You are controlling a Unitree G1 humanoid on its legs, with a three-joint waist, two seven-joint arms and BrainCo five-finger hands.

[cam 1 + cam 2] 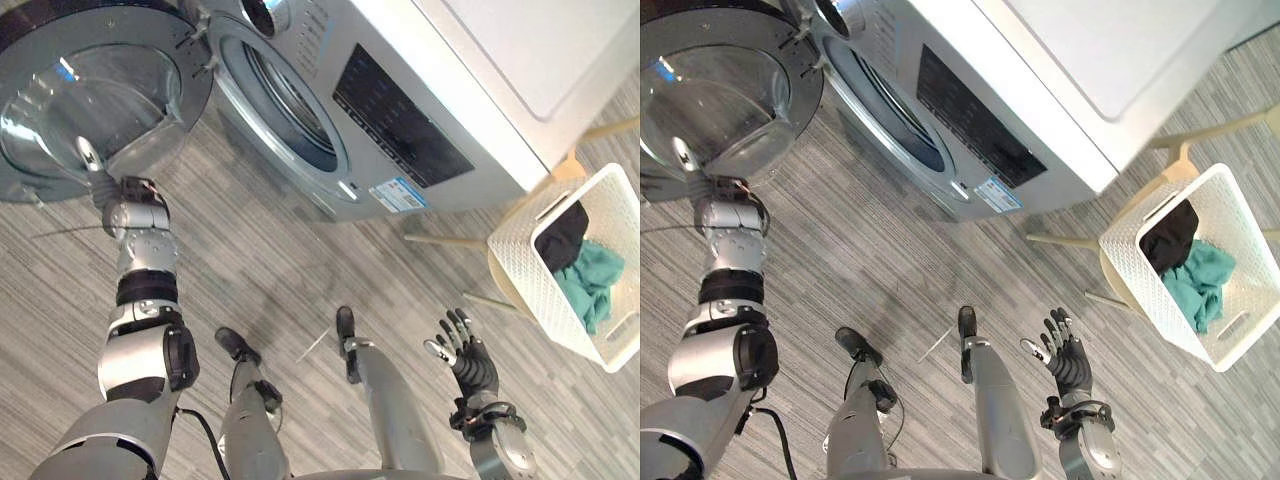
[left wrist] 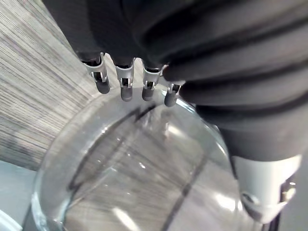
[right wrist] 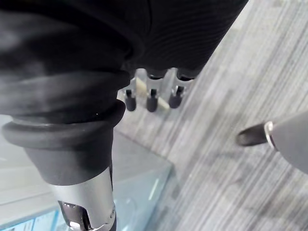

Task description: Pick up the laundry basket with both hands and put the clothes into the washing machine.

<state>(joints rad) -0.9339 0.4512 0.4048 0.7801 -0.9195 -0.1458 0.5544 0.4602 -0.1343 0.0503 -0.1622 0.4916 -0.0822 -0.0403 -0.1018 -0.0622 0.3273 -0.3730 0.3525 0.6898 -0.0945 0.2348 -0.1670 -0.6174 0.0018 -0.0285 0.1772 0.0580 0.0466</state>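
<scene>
The black garment (image 1: 561, 238) lies bunched up next to the teal garment (image 1: 592, 282). It should come away by itself and hang in loose folds when I lift it.
The white laundry basket (image 1: 527, 272) sits at the right on a pale chair, holding a teal garment (image 1: 590, 283) and a black one (image 1: 562, 236). The silver washing machine (image 1: 420, 90) stands at the top, its round drum opening (image 1: 285, 100) uncovered and its glass door (image 1: 100, 90) swung wide to the left. My left hand (image 1: 101, 181) reaches up to the door, its straight fingers (image 2: 126, 83) lying over the glass bowl. My right hand (image 1: 466, 352) hovers low at the right with fingers spread, left of and below the basket, touching nothing.
Grey striped floor (image 1: 300, 270) stretches between the machine and the basket. The chair's wooden legs (image 1: 440, 240) stick out toward the machine's front corner. The open door overhangs the floor at the upper left.
</scene>
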